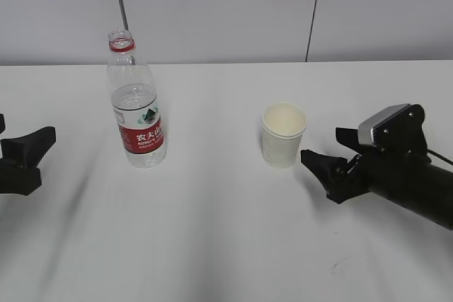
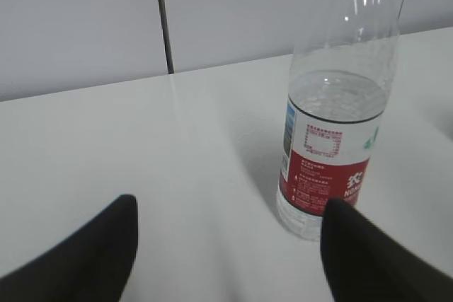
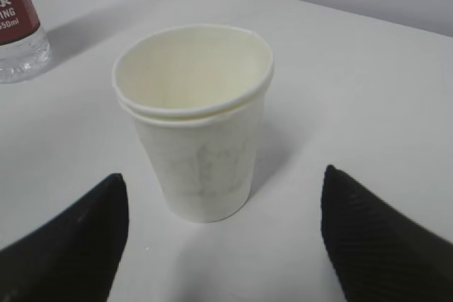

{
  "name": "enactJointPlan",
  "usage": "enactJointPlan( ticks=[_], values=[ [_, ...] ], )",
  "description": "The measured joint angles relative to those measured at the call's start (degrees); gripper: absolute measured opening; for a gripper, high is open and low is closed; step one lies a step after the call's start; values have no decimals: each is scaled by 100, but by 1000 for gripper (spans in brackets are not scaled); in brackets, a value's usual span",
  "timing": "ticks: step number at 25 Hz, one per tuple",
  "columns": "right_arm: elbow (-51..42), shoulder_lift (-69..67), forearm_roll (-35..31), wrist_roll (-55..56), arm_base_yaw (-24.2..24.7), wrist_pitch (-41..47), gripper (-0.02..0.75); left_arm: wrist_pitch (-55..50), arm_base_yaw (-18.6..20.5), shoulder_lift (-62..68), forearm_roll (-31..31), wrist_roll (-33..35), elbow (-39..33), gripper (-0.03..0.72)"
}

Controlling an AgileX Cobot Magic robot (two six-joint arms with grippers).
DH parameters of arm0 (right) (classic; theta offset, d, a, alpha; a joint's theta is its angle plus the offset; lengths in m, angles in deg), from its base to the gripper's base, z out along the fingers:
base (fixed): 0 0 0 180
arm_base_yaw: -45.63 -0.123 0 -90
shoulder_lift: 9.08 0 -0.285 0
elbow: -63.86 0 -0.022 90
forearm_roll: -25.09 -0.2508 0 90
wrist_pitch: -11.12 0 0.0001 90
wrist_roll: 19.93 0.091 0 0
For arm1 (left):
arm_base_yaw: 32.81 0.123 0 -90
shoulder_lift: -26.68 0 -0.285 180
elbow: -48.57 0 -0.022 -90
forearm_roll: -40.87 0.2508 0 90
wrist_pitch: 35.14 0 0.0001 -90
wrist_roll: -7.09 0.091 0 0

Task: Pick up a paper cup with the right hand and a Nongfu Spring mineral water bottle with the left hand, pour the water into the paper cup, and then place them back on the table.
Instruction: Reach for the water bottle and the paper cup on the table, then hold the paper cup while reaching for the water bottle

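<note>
I expect the paper cup (image 1: 282, 137) to stay round and open when I hold it low and carry it, because a thick rolled rim (image 3: 195, 115) goes around its opening.
The Nongfu Spring mineral water bottle (image 1: 138, 104) stands upright and uncapped on the white table (image 1: 226, 231), left of centre, with water to about its shoulder. The paper cup (image 1: 283, 134) stands upright and empty right of centre. My left gripper (image 1: 21, 134) is open at the left edge, apart from the bottle. In the left wrist view the gripper (image 2: 230, 206) is open and the bottle (image 2: 333, 125) stands ahead by its right finger. My right gripper (image 1: 325, 144) is open just right of the cup. In the right wrist view the gripper (image 3: 223, 182) is open, with the cup (image 3: 195, 125) just ahead between its fingers, untouched.
A grey panelled wall (image 1: 226, 12) with dark vertical seams runs behind the table's far edge. A small dark scuff (image 1: 340, 266) marks the tabletop at the front right. The bottle's base shows in the right wrist view (image 3: 18, 26) at the upper left.
</note>
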Motion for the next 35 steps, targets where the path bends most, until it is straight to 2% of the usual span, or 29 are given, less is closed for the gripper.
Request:
enactJointPlan(
  ticks=[11,16,27,35],
  values=[
    [963,-1046,365,8,0,-88,635,0,0,0,-17,0,0,496],
    [1399,-1209,824,8,-27,-88,636,0,0,0,-29,0,0,496],
    [2203,-1829,817,8,-386,-102,637,0,0,0,-35,0,0,496],
    [2309,-1878,604,8,-444,-102,615,0,0,0,-39,0,0,496]
  ],
)
